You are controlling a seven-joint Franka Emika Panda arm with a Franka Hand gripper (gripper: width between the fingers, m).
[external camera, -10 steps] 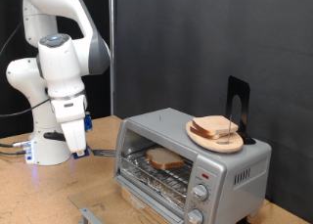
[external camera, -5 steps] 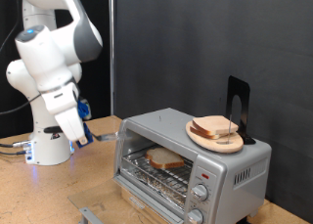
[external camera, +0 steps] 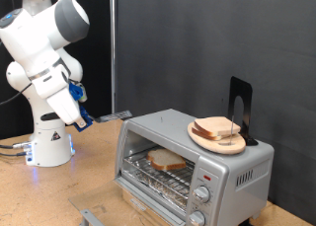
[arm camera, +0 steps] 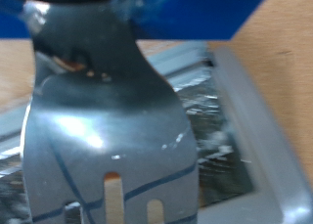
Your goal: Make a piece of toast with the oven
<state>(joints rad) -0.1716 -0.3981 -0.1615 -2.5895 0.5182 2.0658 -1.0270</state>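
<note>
The toast is on the rack (external camera: 166,160) and the oven's top is clear beside the plate (external camera: 168,122), so my gripper keeps taking the spatula there until it lies flat.
The silver-grey oven (external camera: 237,172) stands on the wooden table at the exterior view's lower right. A slice of toast (external camera: 168,160) lies on its wire rack inside. The glass door seems folded down in front, with its handle (external camera: 91,217) at the bottom edge. My gripper (external camera: 87,117) hangs to the oven's left, above table height and apart from the oven. It is shut on a flat metal spatula (external camera: 117,115) that points toward the oven. In the wrist view the slotted spatula blade (arm camera: 108,116) fills the picture, and my fingers show along the top edge.
A round wooden plate (external camera: 233,145) with bread slices (external camera: 212,127) sits on the oven's top, and a black bracket (external camera: 240,106) stands behind it. The arm's white base (external camera: 49,147) stands at the exterior view's left. A black curtain (external camera: 197,48) hangs behind.
The arm has swung up and toward the exterior view's left. The spatula has lifted away from the oven's front, and the toast stays on the rack.
</note>
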